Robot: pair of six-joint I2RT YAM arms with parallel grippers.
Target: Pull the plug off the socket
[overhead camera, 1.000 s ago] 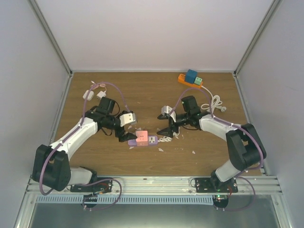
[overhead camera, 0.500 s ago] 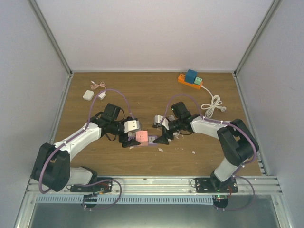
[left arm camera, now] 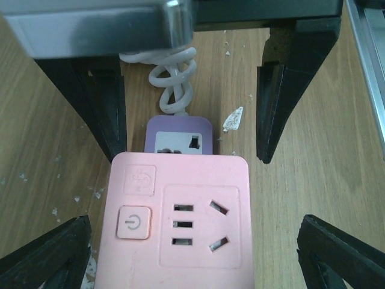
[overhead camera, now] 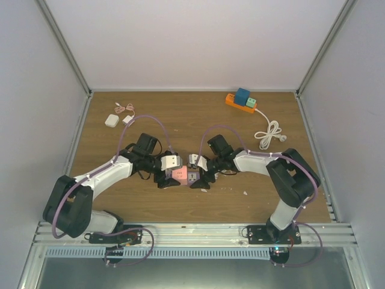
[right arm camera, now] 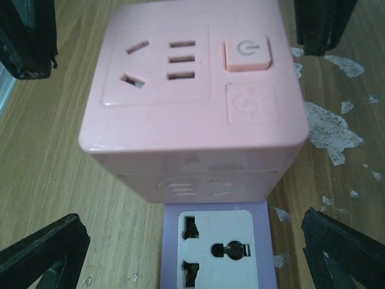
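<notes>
The purple strip is lying loose under the plugged pink cube, so the robot's right hand should grip the strip by its free white outlet before the robot pulls the cube.
A pink cube plug sits plugged into a purple socket strip at the table's middle. My left gripper is open; in the left wrist view its fingers stand either side of the pink cube, apart from it, with the purple strip and its white coiled cord beyond. My right gripper is open; in the right wrist view its fingers straddle the strip's free white outlet, with the pink cube just ahead. The two grippers face each other.
An orange power strip carrying blue and green plugs lies at the back right, with a white coiled cable near it. A white adapter and a small cable lie at the back left. White scraps dot the wood.
Both arms have closed in on the middle from either side. The grippers have come down around the pink cube and the purple strip, both still open.
</notes>
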